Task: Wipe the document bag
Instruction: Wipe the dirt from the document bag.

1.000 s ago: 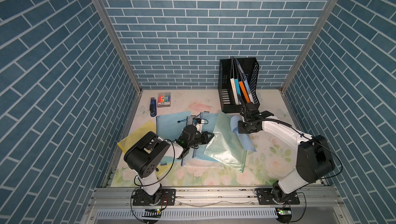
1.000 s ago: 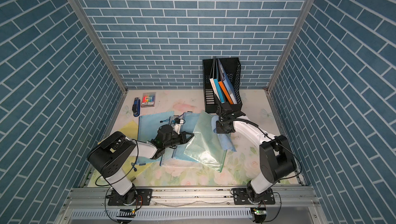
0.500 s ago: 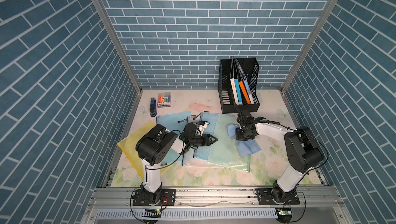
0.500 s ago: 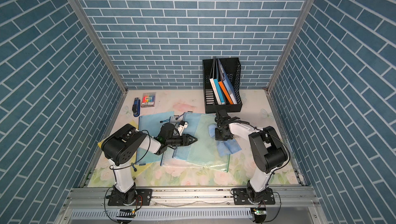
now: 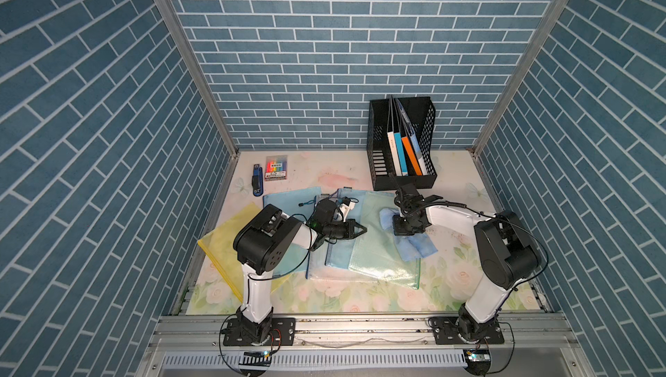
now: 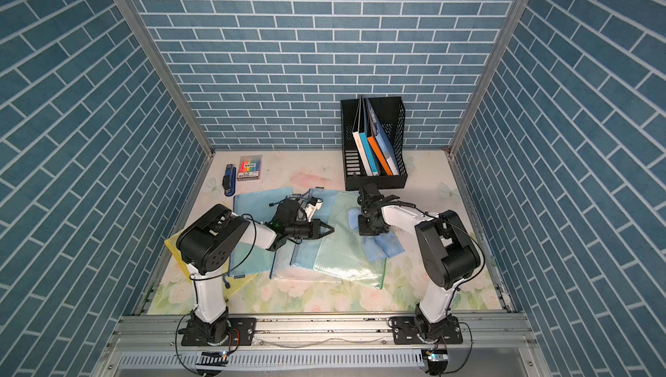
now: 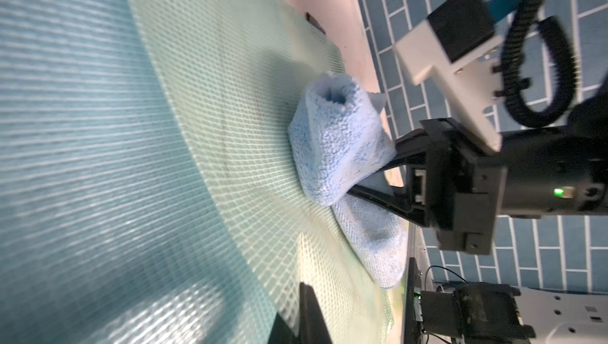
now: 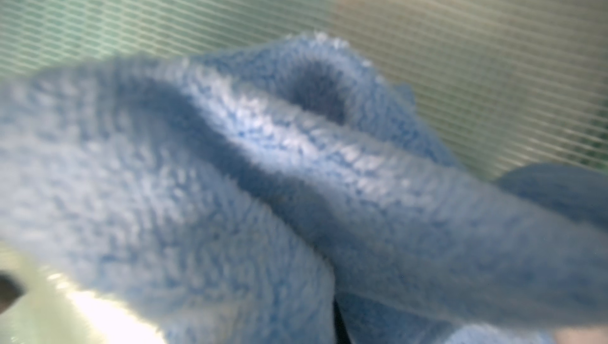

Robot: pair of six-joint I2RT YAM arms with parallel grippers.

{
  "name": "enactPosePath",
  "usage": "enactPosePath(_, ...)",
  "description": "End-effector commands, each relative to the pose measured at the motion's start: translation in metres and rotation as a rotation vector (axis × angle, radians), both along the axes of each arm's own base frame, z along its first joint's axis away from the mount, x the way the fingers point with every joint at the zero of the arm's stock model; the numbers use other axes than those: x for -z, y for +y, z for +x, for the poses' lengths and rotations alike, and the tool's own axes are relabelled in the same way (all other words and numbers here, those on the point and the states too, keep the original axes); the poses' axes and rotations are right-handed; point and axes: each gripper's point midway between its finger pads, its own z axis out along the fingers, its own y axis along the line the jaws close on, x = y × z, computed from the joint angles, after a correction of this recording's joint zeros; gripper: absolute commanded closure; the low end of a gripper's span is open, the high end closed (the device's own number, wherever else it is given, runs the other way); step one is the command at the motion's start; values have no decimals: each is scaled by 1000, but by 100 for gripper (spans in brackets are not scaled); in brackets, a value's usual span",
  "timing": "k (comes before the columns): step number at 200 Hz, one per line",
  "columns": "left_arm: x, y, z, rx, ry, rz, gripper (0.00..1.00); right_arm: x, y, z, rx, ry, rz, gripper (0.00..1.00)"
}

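Observation:
The robot's right gripper should sweep the blue cloth back across the green mesh (image 5: 376, 238) toward the left gripper, because the cloth already hangs past the document bag's side edge.
The document bag (image 5: 378, 252) (image 6: 346, 260) is a pale green mesh pouch lying flat mid-table in both top views. A fluffy blue cloth (image 5: 414, 245) (image 6: 382, 249) lies over its far right corner. My right gripper (image 5: 404, 228) (image 6: 371, 229) points down, shut on the bunched cloth and pressing it onto the bag. The cloth (image 8: 263, 194) fills the right wrist view and hides the fingers, with green mesh (image 8: 460, 46) behind. My left gripper (image 5: 362, 230) (image 6: 331, 229) is shut, its tips at the bag's left edge. In the left wrist view its fingertips (image 7: 311, 312) rest on the mesh (image 7: 230, 95).
A black file rack (image 5: 402, 177) with books stands just behind the right gripper. A blue stapler (image 5: 257, 185) and a marker pack (image 5: 276, 168) lie at the back left. Blue pouches (image 5: 288, 198) (image 5: 337, 252) and a yellow one (image 5: 220, 249) lie under and around the left arm.
The green bag, tilted up a second ago, now lies flat. My left gripper opened and shut again. The right gripper came down onto the bag with the cloth.

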Motion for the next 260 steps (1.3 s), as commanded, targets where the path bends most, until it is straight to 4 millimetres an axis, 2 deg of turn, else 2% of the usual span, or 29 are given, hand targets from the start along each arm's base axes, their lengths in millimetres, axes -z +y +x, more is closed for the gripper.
enactPosePath(1, 15, 8, -10, 1, 49, 58, 100, -7, 29, 0, -86, -11, 15, 100)
enactPosePath(29, 19, 12, -18, -13, 79, 60, 100, -11, 67, 11, -128, -22, 84, 100)
enactPosePath(42, 19, 15, -20, -38, 91, 40, 100, -6, 76, 18, -120, -26, 99, 100)
enactPosePath(54, 18, 17, -21, -68, 108, 10, 100, 1, 76, 24, -99, -37, 90, 100)
enactPosePath(64, 17, 18, -22, -93, 116, -12, 100, 5, 71, 26, -99, -41, 64, 100)
enactPosePath(104, 17, 22, -25, -120, 131, -25, 100, -6, 10, 49, 33, -135, -78, 100)
enactPosePath(120, 16, 22, -25, -120, 129, -24, 100, -1, 1, 55, 77, -109, -60, 100)
enactPosePath(135, 16, 22, -26, -120, 128, -25, 100, 4, 17, 59, 53, -82, -22, 100)
enactPosePath(169, 19, 23, -29, -127, 133, -23, 100, 0, 100, 66, -89, -88, 86, 100)
enactPosePath(185, 21, 24, -29, -132, 137, -17, 100, 1, 130, 68, -135, -104, 101, 100)
enactPosePath(197, 22, 25, -29, -135, 141, -15, 100, -2, 146, 73, -152, -120, 115, 100)
enactPosePath(213, 22, 25, -29, -140, 142, -11, 100, -3, 153, 81, -154, -133, 124, 100)
enactPosePath(218, 22, 26, -29, -143, 144, -8, 100, 8, 154, 82, -152, -118, 113, 100)
enactPosePath(234, 24, 27, -28, -153, 149, 0, 100, 5, 153, 86, -147, -125, 118, 100)
enactPosePath(241, 24, 28, -28, -157, 148, 4, 100, 6, 146, 84, -139, -117, 111, 100)
enactPosePath(244, 24, 28, -27, -160, 149, 6, 100, -3, 139, 83, -130, -127, 117, 100)
enactPosePath(250, 25, 29, -28, -162, 150, 8, 100, -7, 132, 83, -120, -129, 118, 100)
enactPosePath(260, 25, 30, -27, -168, 151, 10, 100, -11, 108, 82, -82, -121, 109, 100)
